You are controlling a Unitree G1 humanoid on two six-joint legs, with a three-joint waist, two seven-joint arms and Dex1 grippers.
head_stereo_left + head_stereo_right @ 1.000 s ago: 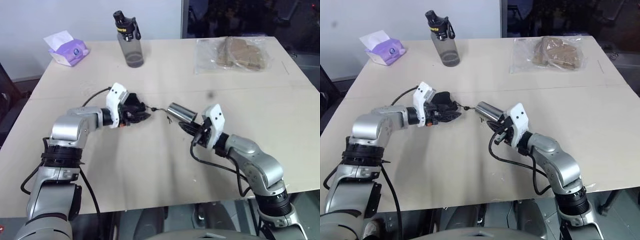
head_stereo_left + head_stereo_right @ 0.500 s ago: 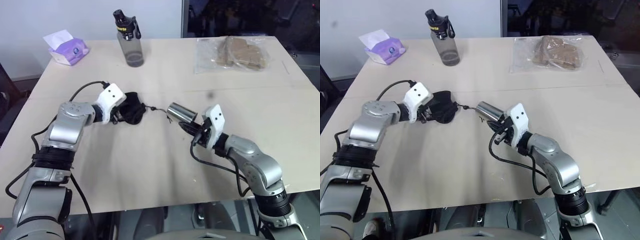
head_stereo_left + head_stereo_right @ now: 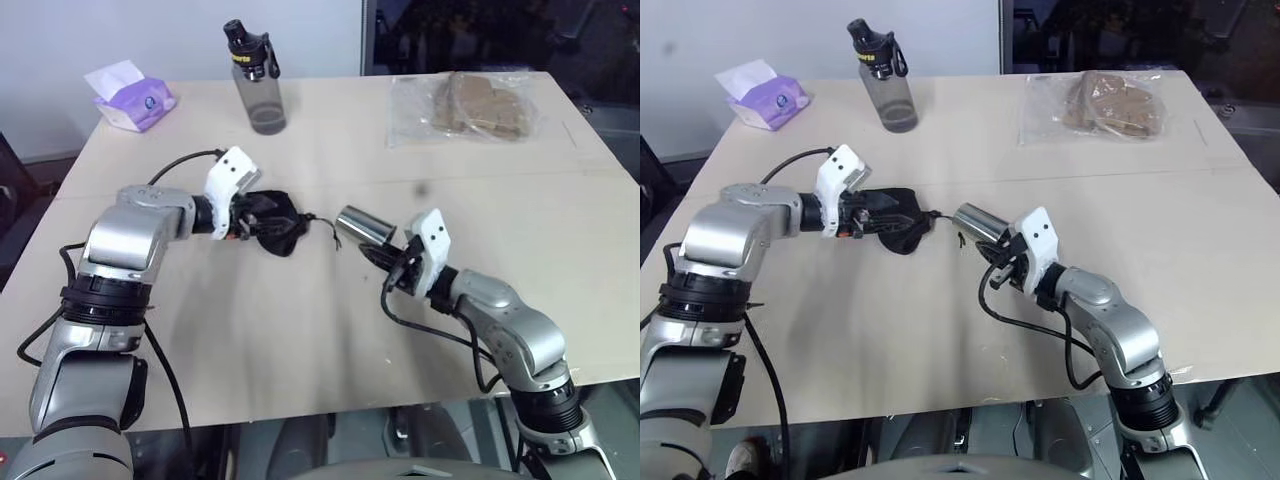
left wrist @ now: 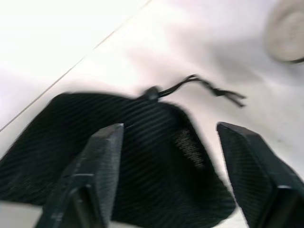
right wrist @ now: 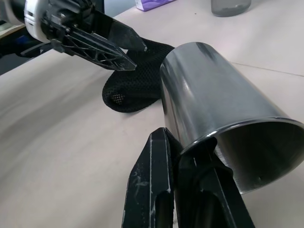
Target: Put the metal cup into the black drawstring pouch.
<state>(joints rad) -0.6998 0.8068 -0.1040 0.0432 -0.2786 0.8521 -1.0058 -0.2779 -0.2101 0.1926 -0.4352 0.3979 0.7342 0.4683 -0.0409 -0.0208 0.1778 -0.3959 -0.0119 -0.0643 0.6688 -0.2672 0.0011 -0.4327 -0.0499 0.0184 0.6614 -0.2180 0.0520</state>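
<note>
The pouch's opening (image 4: 194,148) is lying collapsed in front of the metal cup's base. Next, my left gripper grips the opening's edge (image 4: 176,111) close to the cord and holds it up for the cup.
The black drawstring pouch (image 3: 281,236) lies flat on the table left of centre, its thin cord (image 3: 320,222) trailing toward the cup. My left gripper (image 4: 169,128) hovers just over the pouch, open, one finger over the cloth, the other just past its right edge, and nothing clamped between them. The metal cup (image 3: 362,225) is lifted off the table and tipped on its side, base toward the pouch. My right gripper (image 5: 178,147) is shut on the metal cup's rim (image 5: 213,137). A short gap of bare table separates cup and pouch (image 5: 137,85).
A grey bottle with a black cap (image 3: 258,85) stands at the back, with a purple tissue pack (image 3: 135,95) at the back left. A clear bag of brown items (image 3: 470,108) lies back right. The beige table (image 3: 300,330) stretches toward its front edge.
My left hand dipped toward the table, then rose again and rolled. The pouch now lies more spread out and slightly further right. The right arm and cup stayed still.
</note>
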